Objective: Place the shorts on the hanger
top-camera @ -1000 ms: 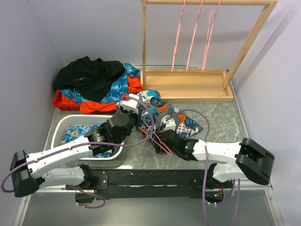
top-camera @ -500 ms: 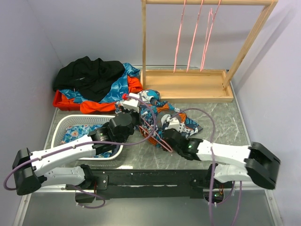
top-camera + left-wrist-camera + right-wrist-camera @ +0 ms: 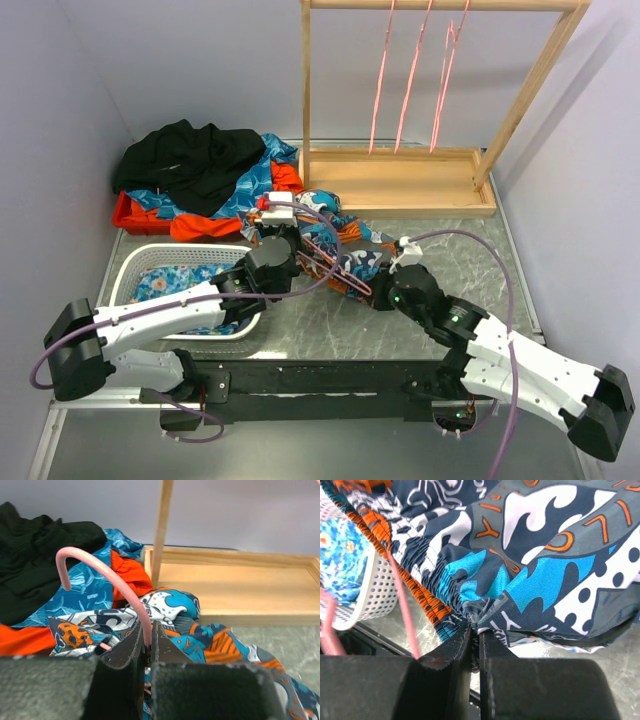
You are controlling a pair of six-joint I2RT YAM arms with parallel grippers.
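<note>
My right gripper should next pull the waistband's fold past the hanger's end (image 3: 367,291) until the waistband wraps around it, and then let go, because the hanger's wire (image 3: 405,600) lies along the open waistband.
The printed shorts (image 3: 345,250) lie crumpled mid-table in front of the wooden rack. My left gripper (image 3: 283,232) is shut on the neck of a pink wire hanger (image 3: 335,275). In the left wrist view the hanger's hook (image 3: 100,572) curves up and left from my left gripper (image 3: 148,630), with the shorts (image 3: 220,645) behind it. My right gripper (image 3: 378,292) sits at the near right edge of the shorts. In the right wrist view my right gripper (image 3: 475,630) is shut on a bunched fold of the shorts (image 3: 535,570) near the elastic waistband, and the hanger's wire (image 3: 402,605) runs just left of it.
A white basket (image 3: 130,262) with blue flowered cloth (image 3: 165,282) stands at the near left. A pile of black, orange and blue garments (image 3: 190,165) fills the back left. A wooden rack (image 3: 400,190) at the back carries hanging pink hangers (image 3: 410,85).
My right gripper has shut on the edge of the shorts, and its arm has swung right and stretched out. My left gripper has carried the hanger slightly right.
</note>
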